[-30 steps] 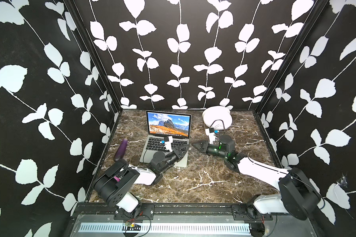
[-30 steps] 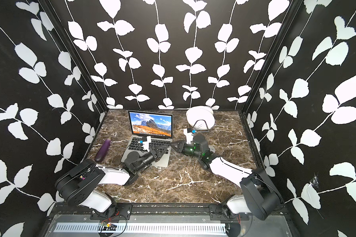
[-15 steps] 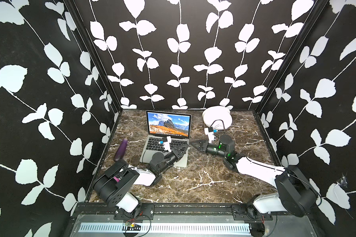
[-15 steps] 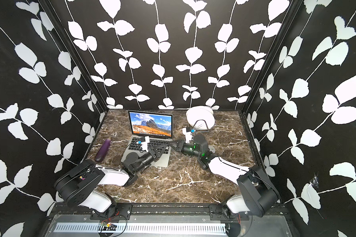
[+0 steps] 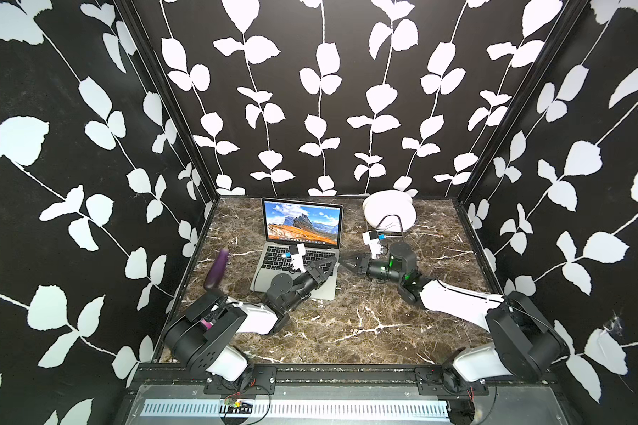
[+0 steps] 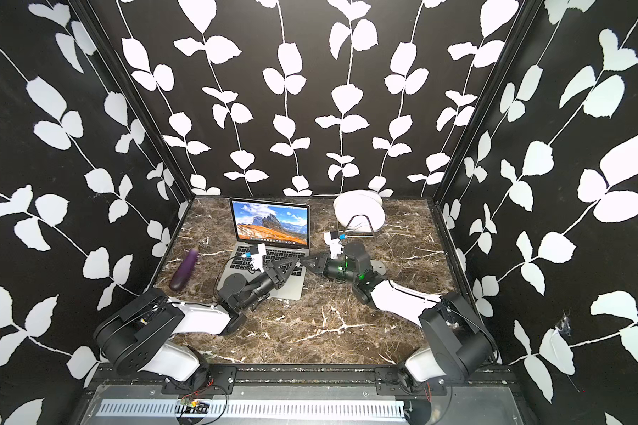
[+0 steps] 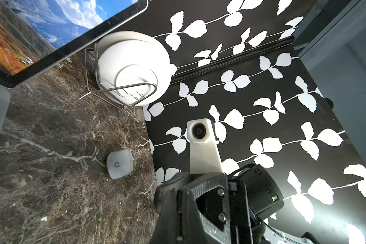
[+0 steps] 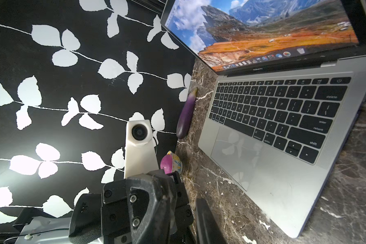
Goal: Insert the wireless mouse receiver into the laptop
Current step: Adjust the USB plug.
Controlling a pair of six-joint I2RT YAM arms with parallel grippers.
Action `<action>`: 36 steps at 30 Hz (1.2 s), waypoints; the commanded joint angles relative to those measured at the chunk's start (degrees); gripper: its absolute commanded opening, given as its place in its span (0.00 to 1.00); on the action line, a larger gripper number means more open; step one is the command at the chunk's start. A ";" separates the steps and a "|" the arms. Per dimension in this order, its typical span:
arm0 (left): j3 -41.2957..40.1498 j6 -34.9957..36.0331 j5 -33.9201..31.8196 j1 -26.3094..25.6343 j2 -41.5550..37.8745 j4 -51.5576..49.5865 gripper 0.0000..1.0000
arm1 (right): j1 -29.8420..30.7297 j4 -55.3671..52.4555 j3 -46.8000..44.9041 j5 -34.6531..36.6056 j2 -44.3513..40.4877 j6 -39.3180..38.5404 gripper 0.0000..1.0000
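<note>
The laptop's edge (image 5: 257, 271) by the eggplant stands free, so next my left gripper leaves my right gripper's fingers and braces that edge (image 5: 262, 256) before the receiver goes in.
The silver laptop (image 5: 302, 224) (image 6: 271, 224) stands open at the back left, its trackpad (image 8: 262, 158) bare. My left gripper (image 5: 334, 260) (image 6: 295, 260) hangs well above the laptop's right side, pointing right, jaws shut to a thin slit (image 7: 179, 190). My right gripper (image 5: 344, 262) (image 6: 303, 260) points left and meets it tip to tip just off the laptop's right edge. Its fingers stand a little apart (image 8: 181, 190). The small white mouse (image 7: 119, 164) (image 6: 379, 265) lies on the marble behind the right arm. The receiver is too small or hidden to make out.
A purple eggplant (image 5: 217, 270) (image 8: 185, 114) lies left of the laptop. White plates in a wire rack (image 5: 389, 213) (image 7: 133, 65) stand at the back right. A small pink-and-yellow object (image 8: 171, 162) sits near the left arm. Black leaf-patterned walls close in three sides.
My right gripper has edged left toward the laptop's right edge and the left gripper's tip. The left arm has hardly moved.
</note>
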 commanded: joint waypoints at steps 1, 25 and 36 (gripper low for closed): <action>-0.33 1.17 -0.06 -0.12 -1.16 2.22 0.00 | 0.75 1.85 1.23 -1.55 0.30 -0.21 0.23; -1.42 1.65 -1.20 -0.12 -1.78 2.23 0.00 | 1.89 6.01 0.17 -2.02 -0.45 0.21 0.00; -4.61 4.72 -2.95 1.42 -3.41 -2.51 0.79 | -2.72 -11.96 2.66 -1.51 -3.65 -7.79 0.00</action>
